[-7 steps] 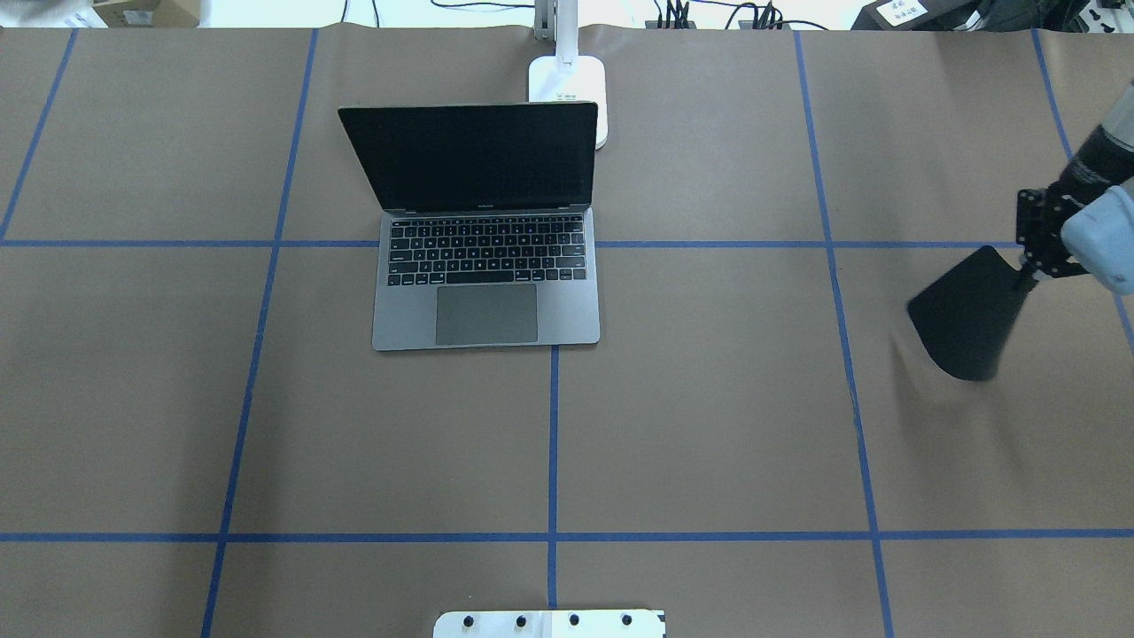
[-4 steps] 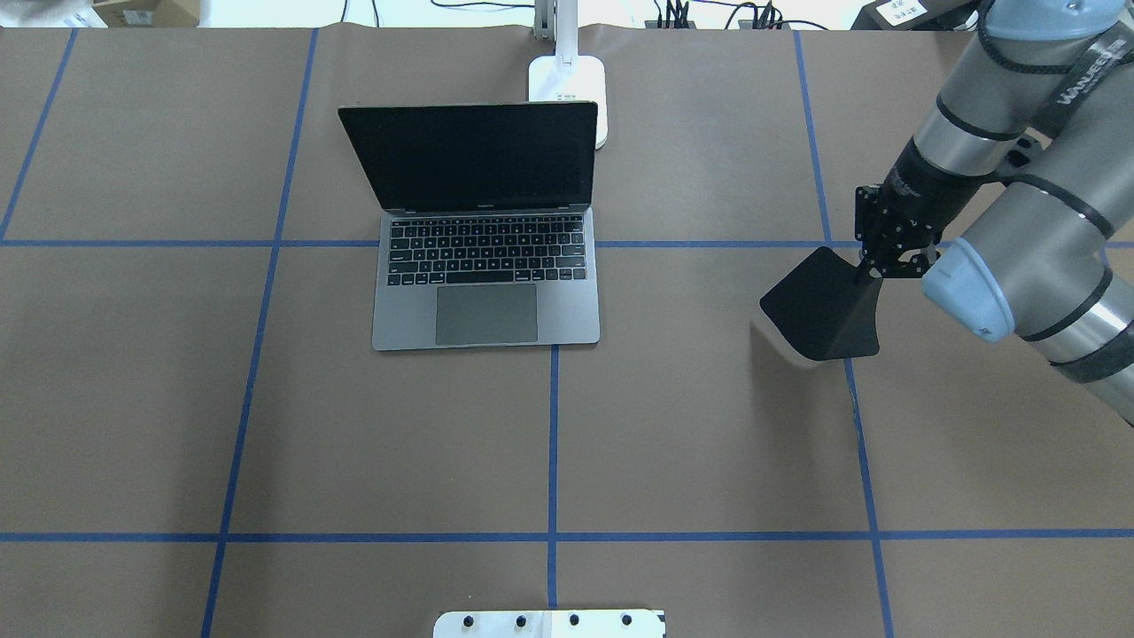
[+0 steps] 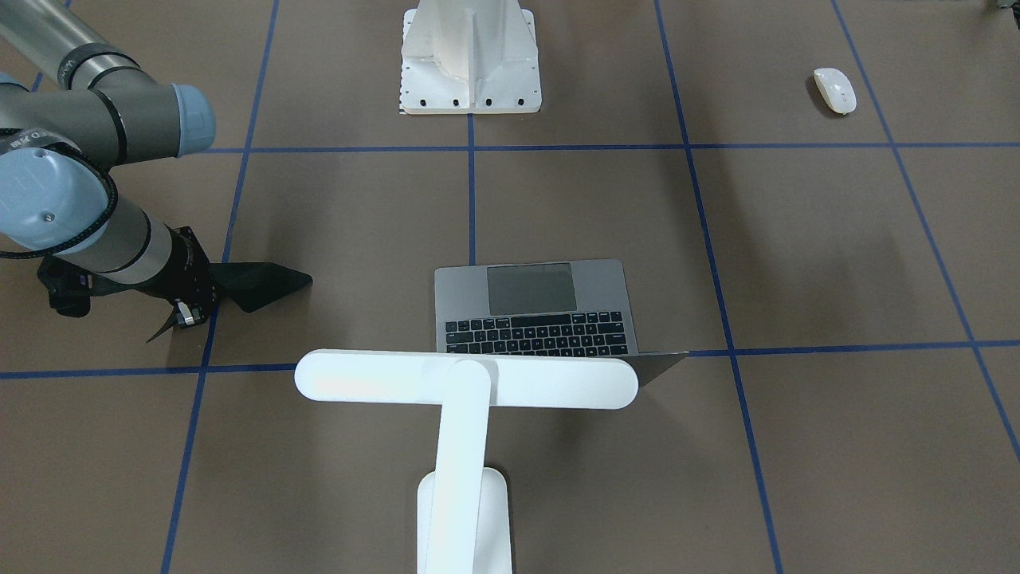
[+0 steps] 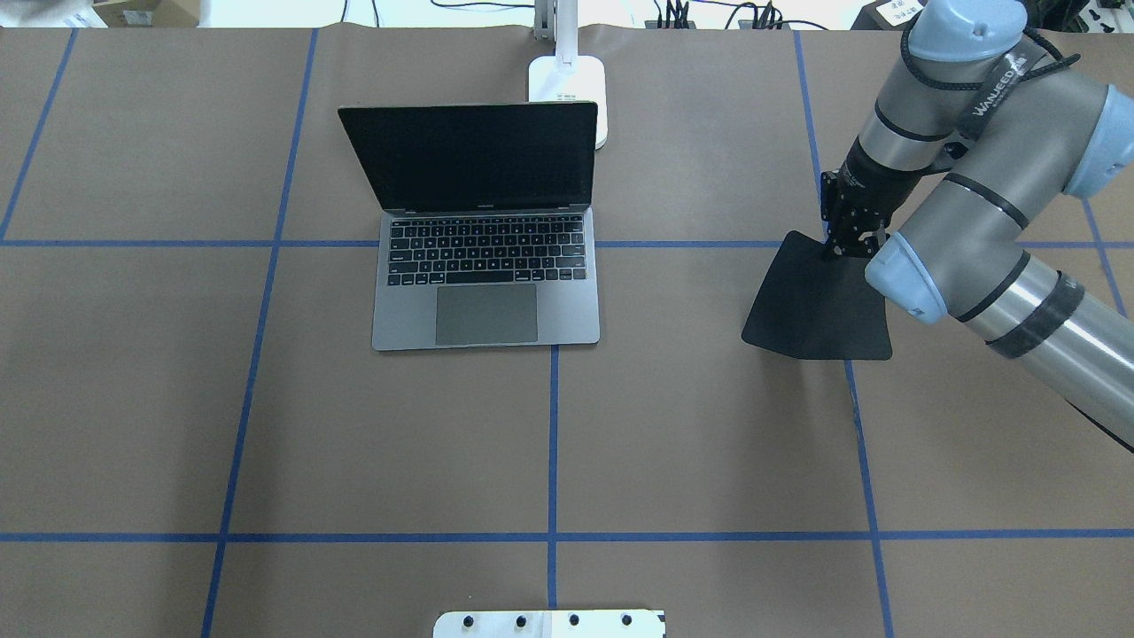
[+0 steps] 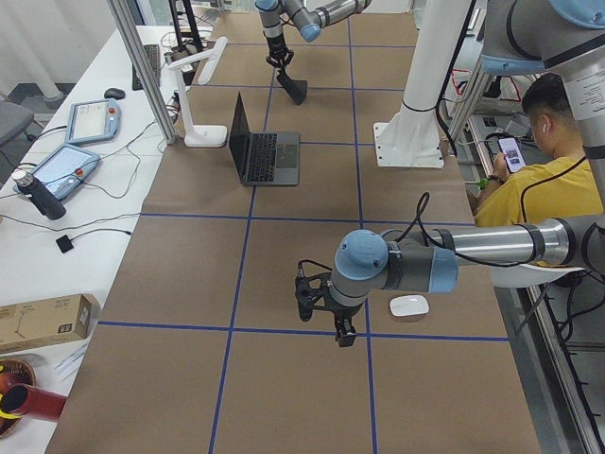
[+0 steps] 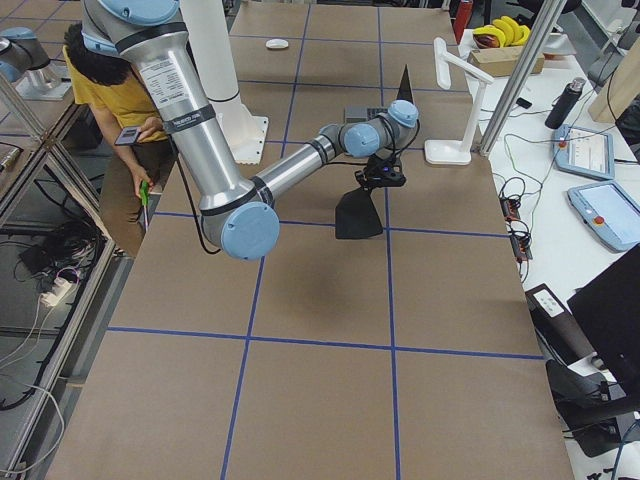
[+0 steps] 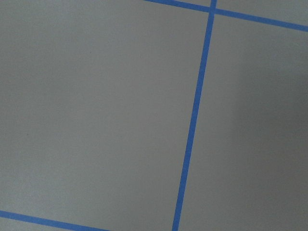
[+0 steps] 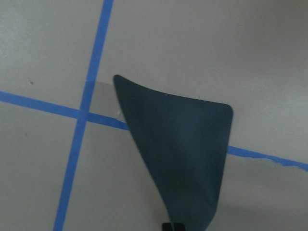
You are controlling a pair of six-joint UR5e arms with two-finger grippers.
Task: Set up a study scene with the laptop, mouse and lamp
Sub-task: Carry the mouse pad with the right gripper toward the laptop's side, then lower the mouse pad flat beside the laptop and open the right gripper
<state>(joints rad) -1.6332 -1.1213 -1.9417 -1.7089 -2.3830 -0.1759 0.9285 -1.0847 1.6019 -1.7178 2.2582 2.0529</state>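
I should keep my right gripper lowering the black mat, hung by its far edge, onto the clear space beside it near the laptop until it lies flat.
The open space-grey laptop (image 4: 485, 310) stands mid-table, also in the front-facing view (image 3: 534, 307). The white T-shaped lamp (image 3: 466, 379) stands behind it, with its base (image 4: 569, 84) at the far edge. The white mouse (image 3: 834, 89) lies near the robot's side on its left, also in the left view (image 5: 409, 305). My right gripper (image 4: 842, 244) is shut on the far edge of a flat black mat (image 4: 815, 306), which hangs tilted, right of the laptop. My left gripper (image 5: 323, 310) hovers high beside the mouse; it is open.
The white flared pedestal (image 3: 470, 56) with bolt holes stands at the robot's edge of the table. Blue tape lines grid the brown table cover (image 4: 709, 443). A person in yellow (image 5: 539, 180) sits beside the table. Tablets and cables lie beyond the far edge.
My right arm has swung in from the right edge toward the laptop, carrying the black mat left. The mat now hangs lower and flatter. Laptop and lamp have not moved.
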